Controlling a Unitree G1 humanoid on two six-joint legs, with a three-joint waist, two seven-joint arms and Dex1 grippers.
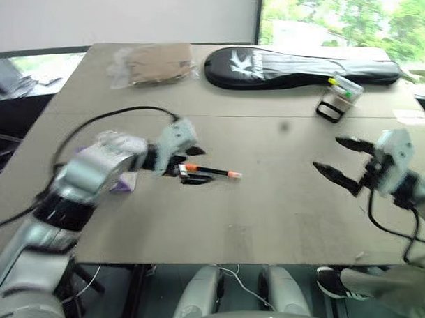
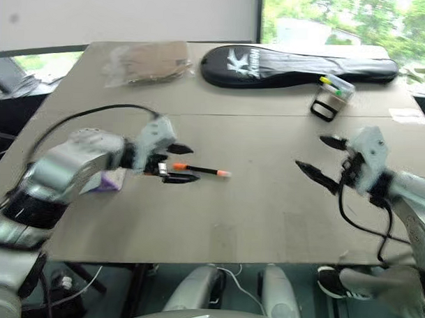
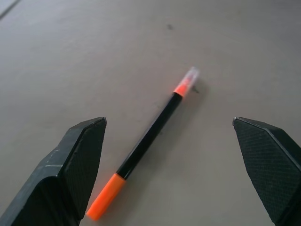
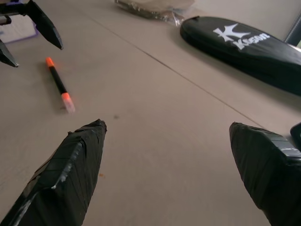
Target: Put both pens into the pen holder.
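The pen is under my left gripper, far from the pen holder. Next, my left gripper picks up the pen and hands it to my right gripper.
A black pen with orange ends and a pale tip lies flat on the brown table, left of the middle. My left gripper hangs open just over the pen's near end, one finger on each side, not touching it; the left wrist view shows the pen between the spread fingers. My right gripper is open and empty above the table's right side, pointing towards the pen. The pen holder, a small tilted black-framed stand with yellow-green bits, sits at the back right.
A long black racket bag lies along the back edge, right behind the pen holder. A clear plastic bag with something brown lies at the back left. A small purple-and-white item rests under my left forearm.
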